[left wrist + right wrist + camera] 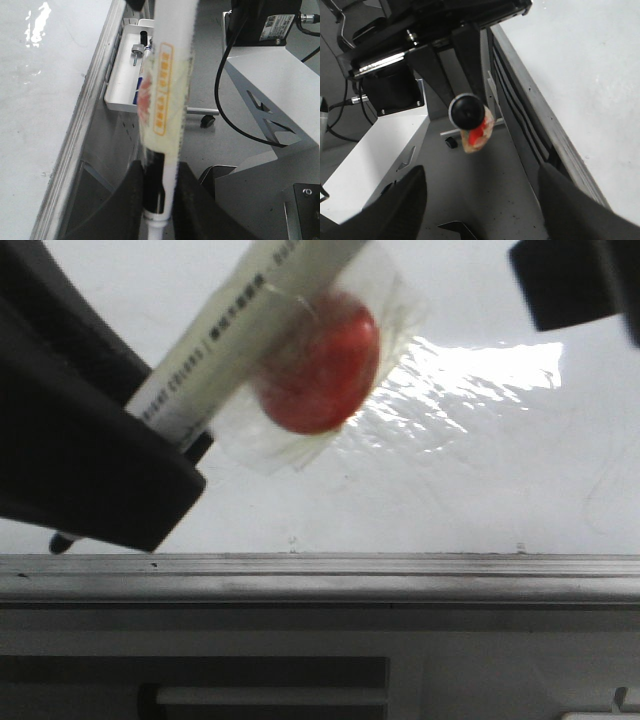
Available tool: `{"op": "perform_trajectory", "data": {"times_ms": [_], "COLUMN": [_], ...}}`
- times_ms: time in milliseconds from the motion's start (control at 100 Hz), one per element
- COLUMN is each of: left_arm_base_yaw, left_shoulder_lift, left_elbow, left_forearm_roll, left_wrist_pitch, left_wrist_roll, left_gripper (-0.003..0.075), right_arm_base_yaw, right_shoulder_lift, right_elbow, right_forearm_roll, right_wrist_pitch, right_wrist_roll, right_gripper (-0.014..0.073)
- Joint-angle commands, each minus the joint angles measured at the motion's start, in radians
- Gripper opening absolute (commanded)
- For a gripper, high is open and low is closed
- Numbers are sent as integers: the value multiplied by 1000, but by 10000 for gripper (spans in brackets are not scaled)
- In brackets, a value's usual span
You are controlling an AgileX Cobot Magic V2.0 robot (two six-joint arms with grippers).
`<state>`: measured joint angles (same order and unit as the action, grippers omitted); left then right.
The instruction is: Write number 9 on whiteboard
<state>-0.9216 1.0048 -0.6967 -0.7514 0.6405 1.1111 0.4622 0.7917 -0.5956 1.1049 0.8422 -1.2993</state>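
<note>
The marker is clamped close to its black tip [62,542] by my left gripper, so my right gripper should grab the marker by its free round end [466,111] before it writes the 9.
The whiteboard [480,470] is glossy white with bright glare, and a grey rail [320,575] runs along its edge. No black strokes of the number 9 show on it. My left gripper [175,440] is shut on a white marker [250,325]. The marker is wrapped in clear tape with a red disc [320,365] stuck to it and is held in front of the board. In the left wrist view the fingers [130,200] clamp the marker [167,90] near its black band. My right gripper [575,280] is open and empty; its fingers [402,200] stand wide apart beside the board [590,75].
A white tray [120,95] holding spare markers hangs off the board's rail [85,125]. Below are the grey floor, a black cable [225,100] and white stand parts [380,165]. The marker's round end [466,112] shows in the right wrist view.
</note>
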Motion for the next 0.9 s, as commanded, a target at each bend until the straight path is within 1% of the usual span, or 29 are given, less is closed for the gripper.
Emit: {"op": "perform_trajectory", "data": {"times_ms": [0,170,380,450,520,590,640,710,830,890], "left_arm_base_yaw": [-8,-8,-8,-8,-8,-8,-8,-8,-8,-8], "left_shoulder_lift": [-13,-13,-13,-13,-13,-13,-13,-13,-13,-15], "left_elbow": [-24,-24,-24,-24,-24,-24,-24,-24,-24,-26], "left_forearm_roll": [-45,-45,-43,-43,-43,-43,-43,-43,-43,-41], "left_wrist_pitch": [-22,1,5,5,5,5,5,2,-11,-4], "left_wrist_roll": [2,2,2,2,2,2,2,2,-11,-63], "left_gripper": [-20,-20,-20,-20,-20,-20,-20,-20,-18,5], "right_arm_base_yaw": [36,113,173,184,186,186,186,186,186,184], "right_shoulder_lift": [45,148,248,268,281,288,288,288,286,284], "right_elbow": [-52,-128,-168,-168,-168,-168,-168,-168,-171,-197], "right_forearm_roll": [99,100,127,127,127,127,127,127,117,51], "right_wrist_pitch": [-45,-93,-90,-86,-63,-45,-36,-23,11,42], "right_wrist_roll": [-51,-51,-51,-51,-51,-49,-49,-49,-26,54], "right_gripper": [421,420,412,351,255,146,47,-70,-61,-61]}}
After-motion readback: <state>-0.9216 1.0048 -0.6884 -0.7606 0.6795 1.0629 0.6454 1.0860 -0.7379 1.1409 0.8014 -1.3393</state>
